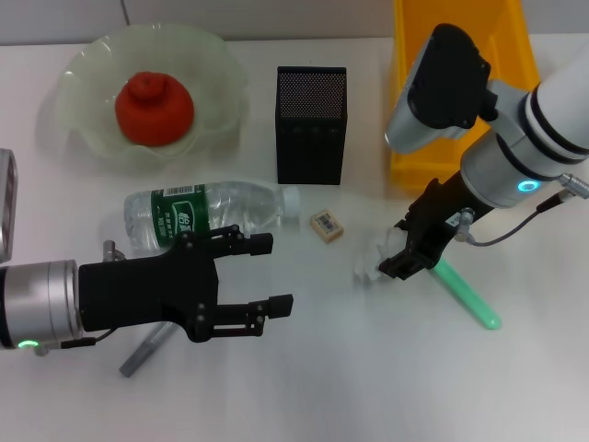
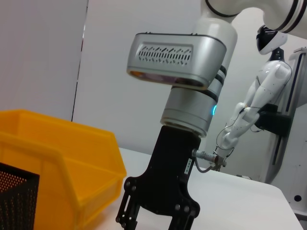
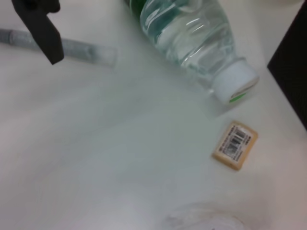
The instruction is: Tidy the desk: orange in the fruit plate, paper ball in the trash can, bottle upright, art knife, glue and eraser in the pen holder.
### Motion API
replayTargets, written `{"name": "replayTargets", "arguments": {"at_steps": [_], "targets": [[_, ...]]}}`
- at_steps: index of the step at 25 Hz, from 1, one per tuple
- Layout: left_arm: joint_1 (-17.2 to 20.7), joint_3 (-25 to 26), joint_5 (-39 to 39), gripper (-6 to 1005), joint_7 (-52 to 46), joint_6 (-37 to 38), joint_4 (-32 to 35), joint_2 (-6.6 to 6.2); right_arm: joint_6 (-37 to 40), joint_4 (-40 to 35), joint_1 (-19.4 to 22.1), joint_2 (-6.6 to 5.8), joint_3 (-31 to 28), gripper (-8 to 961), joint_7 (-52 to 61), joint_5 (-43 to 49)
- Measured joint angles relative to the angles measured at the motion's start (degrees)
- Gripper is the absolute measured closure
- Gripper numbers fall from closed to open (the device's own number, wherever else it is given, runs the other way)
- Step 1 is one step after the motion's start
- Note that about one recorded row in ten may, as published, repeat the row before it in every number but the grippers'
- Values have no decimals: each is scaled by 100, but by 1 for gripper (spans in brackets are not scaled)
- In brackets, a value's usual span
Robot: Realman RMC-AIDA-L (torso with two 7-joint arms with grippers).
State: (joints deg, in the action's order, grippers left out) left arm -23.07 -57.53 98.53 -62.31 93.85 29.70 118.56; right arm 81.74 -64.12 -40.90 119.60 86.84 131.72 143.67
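My right gripper keeps moving the white paper ball (image 1: 370,262) until it hangs over the yellow trash can (image 1: 508,46). The ball is held in its fingers, and the can is open.
An orange (image 1: 153,108) lies in the green glass fruit plate (image 1: 83,64) at the back left. Behind the table's middle stands the black mesh pen holder (image 1: 311,124). The water bottle (image 1: 202,212) lies on its side, cap toward the pen holder. The eraser (image 1: 327,226) rests beside the cap. My right gripper (image 1: 392,249) has closed on the white paper ball (image 1: 371,264), its fingers either side of it. A green art knife (image 1: 466,294) lies just past it. My left gripper (image 1: 281,273) is open in front of the bottle, over the grey art knife (image 1: 144,351).
The yellow trash can (image 1: 419,170) stands at the back right, behind my right arm. A grey framed object (image 1: 7,204) sits at the left edge. The right wrist view shows the bottle (image 3: 192,38), eraser (image 3: 235,144) and art knife (image 3: 72,45).
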Motion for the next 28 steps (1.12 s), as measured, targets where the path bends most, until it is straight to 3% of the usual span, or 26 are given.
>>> {"name": "replayTargets", "arguments": {"at_steps": [7, 12, 20, 28], "targets": [[-17, -6, -2, 200, 0, 0, 0, 0, 68, -1536, 1068, -16, -106, 398, -35, -518], [-17, 1, -2, 200, 0, -15, 0, 0, -325, -2237, 1986, -4, -751, 397, -494, -1793], [-24, -5, -1, 201, 0, -57, 1, 0, -1363, -1313, 2789, -16, -1828, 396, -2257, -4232], [-22, 20, -1, 201, 0, -70, 0, 0, -1529, -444, 2670, -27, -2536, 391, -3356, -4864]]}}
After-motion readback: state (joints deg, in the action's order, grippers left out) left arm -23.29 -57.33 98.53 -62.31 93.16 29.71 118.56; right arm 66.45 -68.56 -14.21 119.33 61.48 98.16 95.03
